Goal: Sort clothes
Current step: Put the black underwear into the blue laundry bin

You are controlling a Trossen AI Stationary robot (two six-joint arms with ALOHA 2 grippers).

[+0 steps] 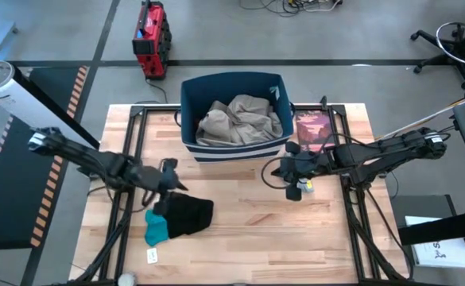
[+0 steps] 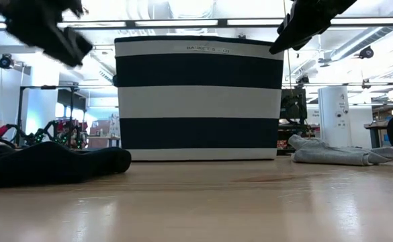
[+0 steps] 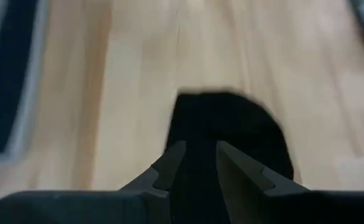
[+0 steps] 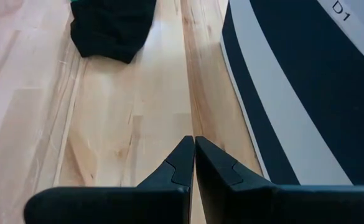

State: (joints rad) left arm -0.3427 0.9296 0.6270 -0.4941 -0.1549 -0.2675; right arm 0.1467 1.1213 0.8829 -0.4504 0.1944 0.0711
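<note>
The black piece is lying flat under the left gripper's nearly shut fingers, so the robot should spread them wide and reach down to the black piece's middle [image 1: 191,216].
The navy bin with white stripes [image 1: 234,119] stands at the table's far middle, with khaki-beige trousers [image 1: 240,119] lying in it. A black piece [image 1: 189,214] lies flat on the table at the left front, and a teal piece [image 1: 156,229] lies against its left side. My left gripper [image 1: 176,181] hangs above the black piece [image 3: 231,124], open by a small gap and empty. My right gripper [image 1: 274,170] is shut and empty, raised near the bin's right front corner [image 4: 194,142]. A pale grey piece [image 2: 337,154] lies on the table under my right arm.
A flat reddish book [image 1: 313,131] lies to the right of the bin. A small white tag [image 1: 153,256] lies near the table's front left. Bare wood [image 1: 280,230] spreads across the front middle and right. A red case [image 1: 149,36] stands on the floor beyond the table.
</note>
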